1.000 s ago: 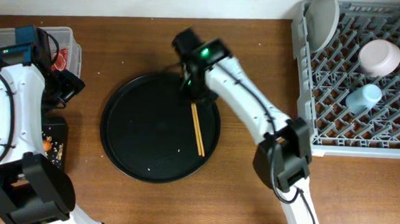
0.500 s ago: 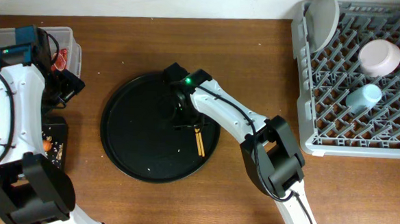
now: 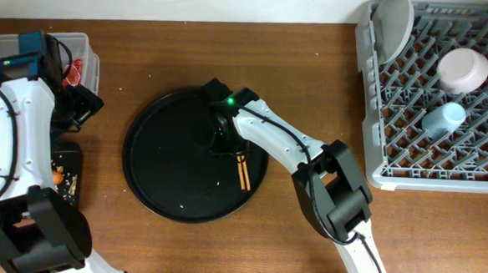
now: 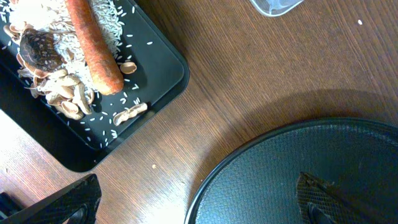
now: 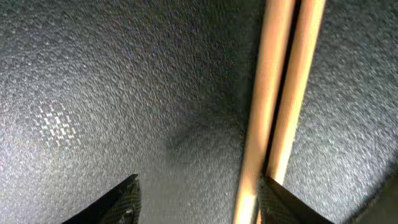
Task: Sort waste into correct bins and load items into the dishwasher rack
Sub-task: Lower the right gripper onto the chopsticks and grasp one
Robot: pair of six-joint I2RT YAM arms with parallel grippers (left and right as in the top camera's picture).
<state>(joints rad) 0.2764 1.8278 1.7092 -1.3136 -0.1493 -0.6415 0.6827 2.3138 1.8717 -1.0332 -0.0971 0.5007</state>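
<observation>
The wooden chopsticks (image 3: 244, 173) are close together at a finger of my right gripper, so I should separate them and bring the inner chopstick (image 3: 240, 175) by itself to the rack.
The wooden chopsticks (image 3: 243, 172) lie side by side on the round black tray (image 3: 167, 174). My right gripper (image 3: 227, 141) is down on the tray over their upper end. In the right wrist view it is open (image 5: 199, 200), with only the left chopstick (image 5: 280, 106) just inside its right finger and the other under that fingertip. My left gripper (image 3: 80, 107) hangs open and empty (image 4: 196, 205) over the table between the tray (image 4: 298, 168) and the shallow black bin (image 4: 155, 68). That bin holds the carrot (image 4: 93, 46), rice and dark bits (image 4: 38, 46). The plate (image 3: 394, 26), bowl (image 3: 463, 69) and cup (image 3: 442, 118) sit in the grey rack (image 3: 393, 173).
The clear tub (image 3: 81, 43) at the far left holds a red wrapper (image 3: 76, 69); its corner shows in the left wrist view (image 4: 277, 5). The black bin (image 3: 69, 157) lies below it, by the left arm. A few pale crumbs lie on the tray.
My right gripper has come down from the tray's far rim onto the upper end of the chopsticks and now stays there. The left arm has not moved.
</observation>
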